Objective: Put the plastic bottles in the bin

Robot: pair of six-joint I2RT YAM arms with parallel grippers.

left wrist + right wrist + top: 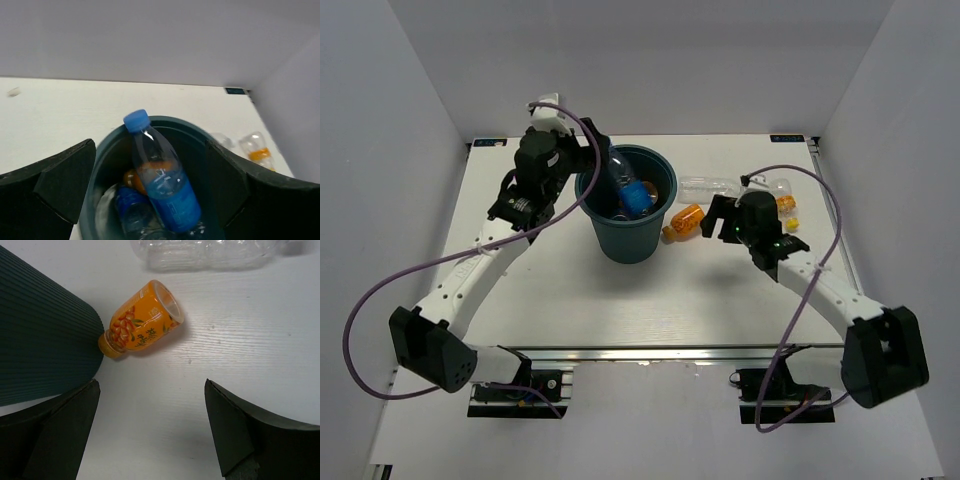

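Note:
The loose bottles (709,190) are all across the bin from the robot's left gripper, so the left gripper should move back and the right gripper should pick up the orange bottle (685,221).
The dark teal bin (630,240) stands mid-table. In the left wrist view its rim (195,131) rings a clear bottle with a blue label and blue cap (162,185) leaning upright inside, over a second blue-labelled bottle (131,207) and something orange (134,179). My left gripper (592,172) is open over the bin's left rim, its fingers apart from the bottle. My right gripper (712,222) is open and empty, just short of an orange bottle (142,320) that lies with its cap against the bin wall (45,340). A clear unlabelled bottle (205,254) lies beyond it.
Another bottle with orange on it (786,205) lies right of my right wrist, with a yellow cap on its end. White walls close in the table at the back and both sides. The arm cables loop over the table's near half.

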